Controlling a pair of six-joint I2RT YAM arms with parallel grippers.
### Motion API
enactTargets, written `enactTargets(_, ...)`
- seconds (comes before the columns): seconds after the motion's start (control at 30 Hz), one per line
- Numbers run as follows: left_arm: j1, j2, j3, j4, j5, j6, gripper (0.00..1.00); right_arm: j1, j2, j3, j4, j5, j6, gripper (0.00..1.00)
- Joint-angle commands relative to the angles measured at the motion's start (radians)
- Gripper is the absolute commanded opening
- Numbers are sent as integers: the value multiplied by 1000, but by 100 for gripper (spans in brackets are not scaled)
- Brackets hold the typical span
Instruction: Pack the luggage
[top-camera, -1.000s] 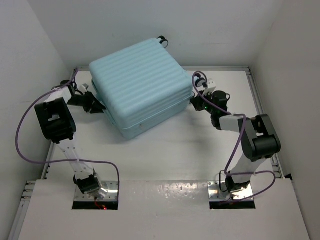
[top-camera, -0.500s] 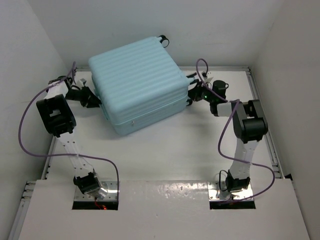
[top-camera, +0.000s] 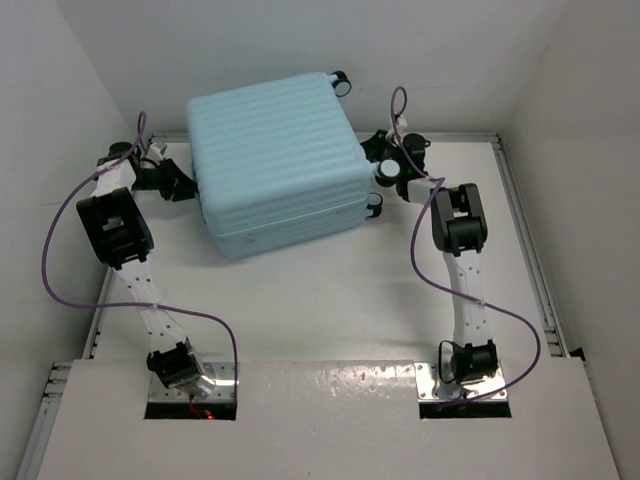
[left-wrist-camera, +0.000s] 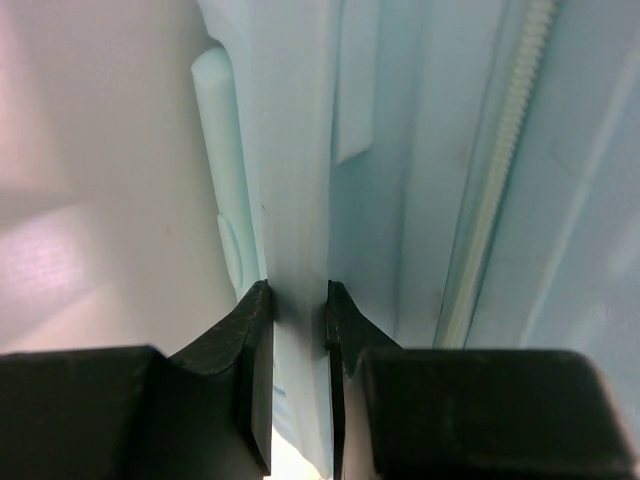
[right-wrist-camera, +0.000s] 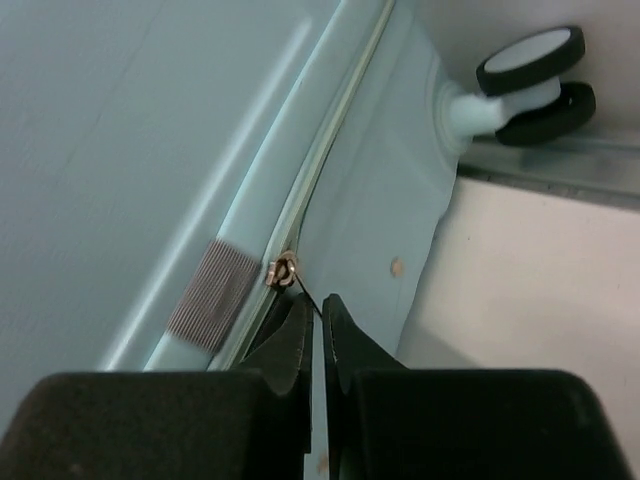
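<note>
I should let go of the strip (left-wrist-camera: 298, 170) with my left gripper before my right gripper turns the luggage to the front, because the luggage's wheel side with the zipper slider (right-wrist-camera: 283, 270) faces the side.
The luggage (top-camera: 275, 150), a pale blue ribbed hard-shell suitcase, lies closed at the back of the table, slightly turned. My left gripper (top-camera: 185, 186) is at its left side. In the left wrist view the gripper (left-wrist-camera: 298, 302) is shut on a flat pale blue strip of the luggage (left-wrist-camera: 420, 150), beside the zipper line. My right gripper (top-camera: 378, 173) is at the right side, between two wheels. In the right wrist view the gripper (right-wrist-camera: 318, 305) is pinched on a thin dark pull hanging from the metal zipper slider (right-wrist-camera: 284, 270) on the luggage (right-wrist-camera: 120, 120).
White walls close in the table (top-camera: 330, 300) at the back and both sides. A metal rail (top-camera: 520, 200) runs along the right edge. Purple cables (top-camera: 60, 260) loop from both arms. A black-and-white wheel (right-wrist-camera: 530, 70) sticks out near the right gripper.
The luggage has swung and slid slightly toward the back. Both arms have reached farther back with it, the right arm stretching forward the most. Both grips held.
</note>
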Motion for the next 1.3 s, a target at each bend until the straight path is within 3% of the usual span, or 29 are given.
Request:
enactTargets(0.0, -28, 103, -1, 341, -195, 41, 4, 7, 51, 110, 14, 158, 66, 1)
enactTargets(0.03, -38, 91, -12, 358, -177, 30, 15, 10, 49, 96, 5, 157, 69, 7)
enactTargets(0.07, -38, 65, -12, 358, -158, 20, 47, 9, 24, 78, -2, 143, 83, 25)
enactTargets(0.17, -49, 16, -40, 402, -149, 10, 73, -13, -71, -55, -2, 102, 97, 48)
enactTargets(0.2, -49, -12, -40, 413, -159, 1, 85, -27, -120, -126, -8, 92, 107, 50)
enactTargets(0.27, -29, -34, -30, 442, -159, -14, 89, -36, -157, -242, -46, 53, 123, 52)
enactTargets(0.47, 38, -165, -23, 442, -181, -60, 93, -64, -286, -350, -273, -52, 201, 39)
enactTargets(0.63, 139, -346, -278, 491, -131, -137, 94, -22, -268, -335, -469, -118, 262, 22)
enactTargets(0.87, 294, -595, -640, 502, -152, -180, 94, 65, -414, -606, -526, -168, 275, 11)
enactTargets(1.07, 281, -777, -958, 502, -277, -221, 93, 113, -656, -901, -480, -172, 318, 9)
enactTargets(1.17, 229, -778, -1076, 597, -259, -305, 92, 117, -804, -994, -528, -175, 255, 8)
enactTargets(1.27, 171, -700, -1103, 744, -250, -432, 92, 117, -961, -1059, -621, -181, 162, 8)
